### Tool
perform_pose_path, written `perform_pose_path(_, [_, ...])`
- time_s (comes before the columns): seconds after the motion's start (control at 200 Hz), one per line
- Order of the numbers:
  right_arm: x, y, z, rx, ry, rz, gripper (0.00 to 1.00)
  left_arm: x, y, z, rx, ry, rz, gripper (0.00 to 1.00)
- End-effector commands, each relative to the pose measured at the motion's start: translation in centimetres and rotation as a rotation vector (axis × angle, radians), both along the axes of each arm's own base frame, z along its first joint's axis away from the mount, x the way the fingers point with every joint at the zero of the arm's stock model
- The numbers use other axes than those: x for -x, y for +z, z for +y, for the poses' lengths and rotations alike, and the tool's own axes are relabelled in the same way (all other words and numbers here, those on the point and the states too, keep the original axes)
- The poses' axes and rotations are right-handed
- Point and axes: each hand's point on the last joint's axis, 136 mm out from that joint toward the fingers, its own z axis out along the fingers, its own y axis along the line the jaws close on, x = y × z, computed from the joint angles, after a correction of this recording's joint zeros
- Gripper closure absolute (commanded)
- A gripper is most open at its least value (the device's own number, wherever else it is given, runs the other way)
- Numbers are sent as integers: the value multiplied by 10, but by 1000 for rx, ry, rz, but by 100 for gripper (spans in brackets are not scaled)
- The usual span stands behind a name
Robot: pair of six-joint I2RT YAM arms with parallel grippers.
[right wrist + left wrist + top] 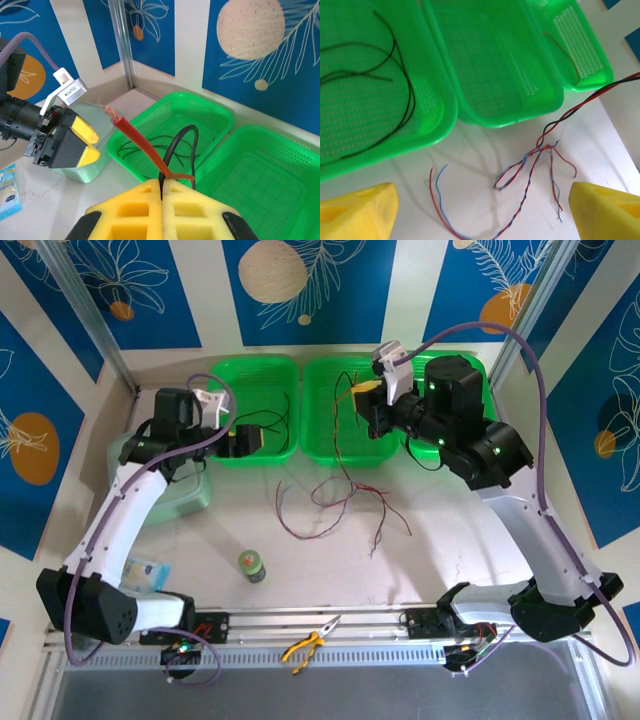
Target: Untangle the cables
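The red and black cables are twisted together below my right gripper, so I need to grip the red one's end [150,149] with my left gripper next and pull the two apart.
My right gripper [366,400] hangs above the middle green basket [325,445]. In the right wrist view its yellow fingers [145,205] are shut on a red cable [140,142] and a black cable [186,136]. From that grip the twisted strands drop to a loose red, black and blue tangle [345,502] on the white table. My left gripper [240,440] hovers at the left green basket [225,455]. In the left wrist view its fingers [360,212] stand wide apart, open, with the tangle [540,150] lying on the table below them. Loose black wires [395,65] lie in the left basket.
A third green basket [585,65] sits to the right, partly under the right arm. A pale green container [190,490] stands left of the baskets. A small green bottle [252,566], a blue packet [148,573] and yellow-handled pliers [310,643] lie near the front edge.
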Motion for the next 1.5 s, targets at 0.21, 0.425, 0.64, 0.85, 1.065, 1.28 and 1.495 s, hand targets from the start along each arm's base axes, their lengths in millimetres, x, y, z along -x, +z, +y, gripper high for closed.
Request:
perform_pose_path(0.21, [24, 75, -8, -56, 59, -220, 100, -16, 53, -20, 4, -51, -174, 12])
perform_pose_path(0.425, [28, 105, -11, -66, 69, -326, 100, -24, 67, -31, 23, -66, -211, 12])
perform_pose_path(0.64, [29, 113, -2, -96, 115, -340, 100, -27, 88, -38, 48, -79, -280, 12])
perform_pose_path(0.85, [44, 104, 3, -99, 186, -278, 100, -20, 161, -46, 90, -157, -454, 12])
perform_pose_path(1.065, [35, 67, 12, -62, 200, -156, 100, 6, 225, -62, 200, -294, -621, 12])
perform_pose_path(1.28, [17, 24, 30, -21, 238, -71, 100, 26, 234, -76, 226, -371, -663, 12])
perform_pose_path(1.495, [-2, -6, 46, 18, 265, 2, 100, 43, 226, -100, 295, -493, -603, 12])
